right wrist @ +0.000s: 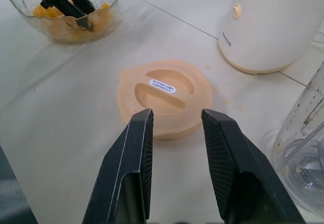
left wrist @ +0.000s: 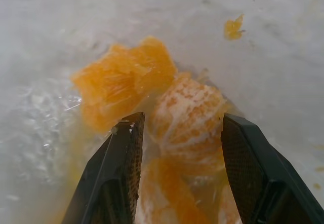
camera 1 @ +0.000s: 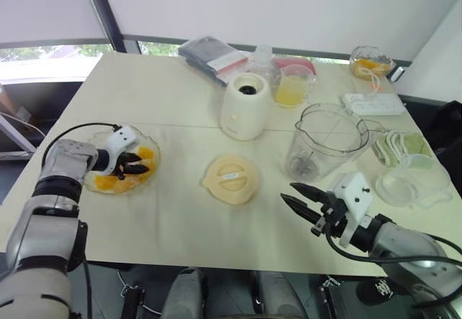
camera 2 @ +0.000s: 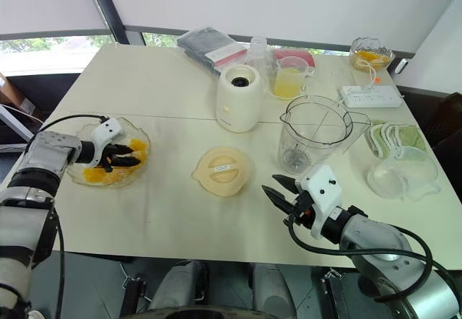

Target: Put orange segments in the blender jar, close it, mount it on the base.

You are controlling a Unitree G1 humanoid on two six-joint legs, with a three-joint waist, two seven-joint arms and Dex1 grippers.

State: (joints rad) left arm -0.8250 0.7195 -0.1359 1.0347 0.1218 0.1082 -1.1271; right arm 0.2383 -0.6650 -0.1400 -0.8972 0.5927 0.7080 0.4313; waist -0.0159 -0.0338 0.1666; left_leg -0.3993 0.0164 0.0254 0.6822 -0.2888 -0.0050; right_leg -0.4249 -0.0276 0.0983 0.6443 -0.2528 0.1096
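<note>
The orange segment (left wrist: 188, 116) has wet, torn pulp (left wrist: 125, 81) showing next to it, so I expect the segment to get squashed and bulge out past my left gripper's fingers when I lift it.
Several orange segments (left wrist: 187, 112) lie in a scalloped glass bowl (right wrist: 30, 19) on the table's left side. My left gripper (camera 1: 137, 164) reaches down into that bowl, open, its fingers (left wrist: 124, 153) standing on either side of one segment. The clear blender jar (camera 1: 328, 142) stands empty and upright right of centre, metal blades at its bottom. The cream base (camera 1: 245, 106) stands behind the middle, its dark socket up. The flat cream lid (camera 1: 231, 178) lies in front of the base. My right gripper (camera 1: 289, 193) hovers open near the front edge, pointing at the lid, holding nothing.
A cup of yellow juice (camera 1: 292, 88) stands right of the base. A second glass bowl with orange pieces (camera 1: 370, 63) sits at the far right corner, a white power strip (camera 1: 373, 104) near it. A folded cloth (camera 1: 401, 147) and clear container (camera 1: 411, 182) lie right of the jar.
</note>
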